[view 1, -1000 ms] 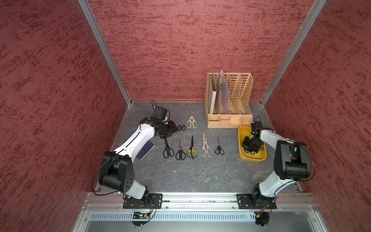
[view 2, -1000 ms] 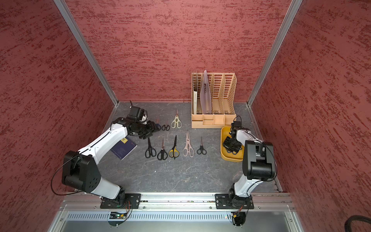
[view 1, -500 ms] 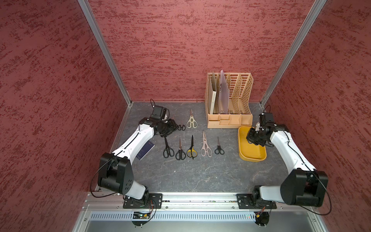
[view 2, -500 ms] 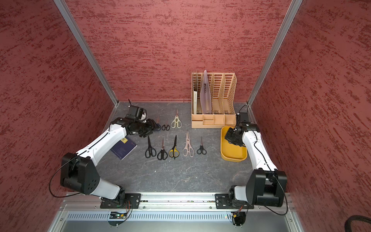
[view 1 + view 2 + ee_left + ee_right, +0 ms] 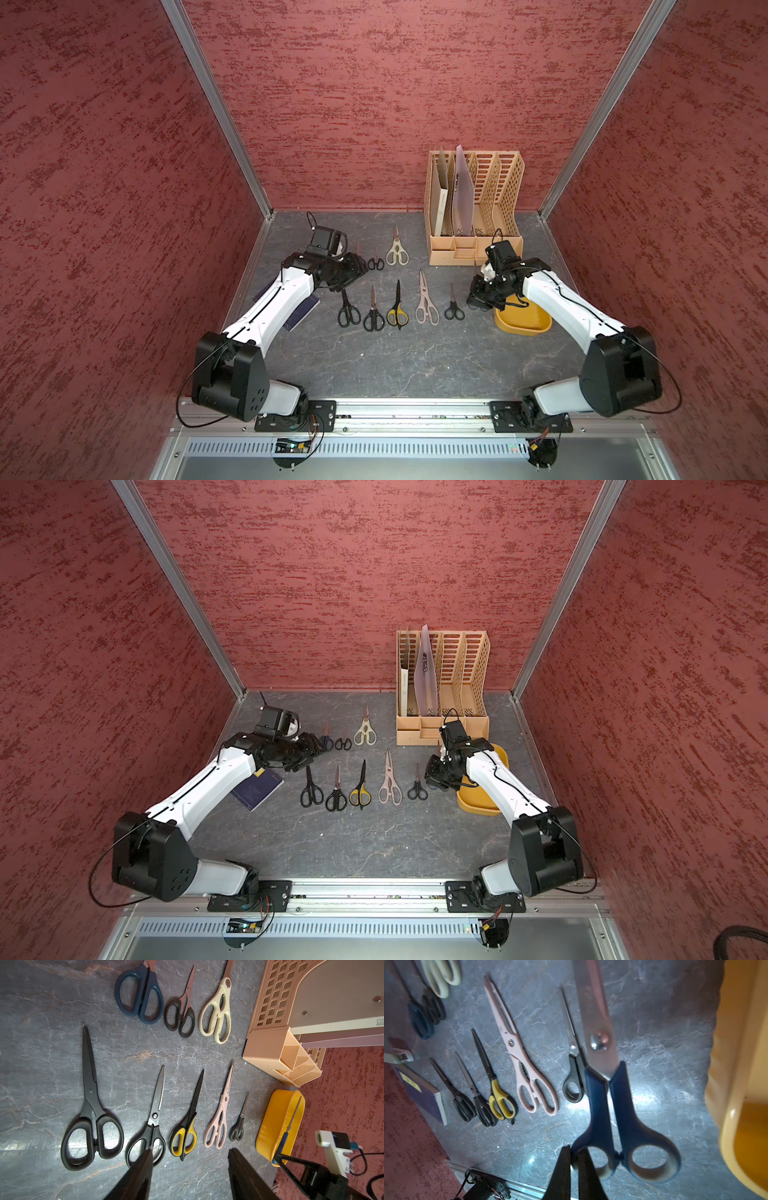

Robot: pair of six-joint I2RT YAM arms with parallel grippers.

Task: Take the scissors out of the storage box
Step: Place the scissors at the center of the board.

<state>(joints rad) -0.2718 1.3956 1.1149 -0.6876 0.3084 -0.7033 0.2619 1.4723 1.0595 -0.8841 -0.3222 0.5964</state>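
Note:
I keep lowering the blue-handled scissors (image 5: 602, 1084) with my right gripper, as they are level over the gap (image 5: 666, 1084) between the small black scissors and the storage box, until they lie flat.
My right gripper (image 5: 574, 1159) is shut on one handle loop of a pair of blue-handled scissors (image 5: 602, 1088), held in the air with the blades pointing away. In both top views this gripper (image 5: 478, 301) (image 5: 436, 777) hangs just left of the yellow storage box (image 5: 528, 324) (image 5: 478, 804), beside the small black scissors (image 5: 453, 305). Several other scissors lie on the table in two rows, among them a yellow-black pair (image 5: 397, 311) and a cream pair (image 5: 397, 249). My left gripper (image 5: 357, 270) (image 5: 190, 1151) is open and holds nothing, by the back row's left end.
A tall tan file organizer (image 5: 473, 208) stands at the back, right behind the storage box. A dark blue notebook (image 5: 301, 311) lies under my left arm. Red walls close in three sides.
My right arm has come up out of the storage box with the blue scissors and swung left past its rim. My left arm has hardly moved.

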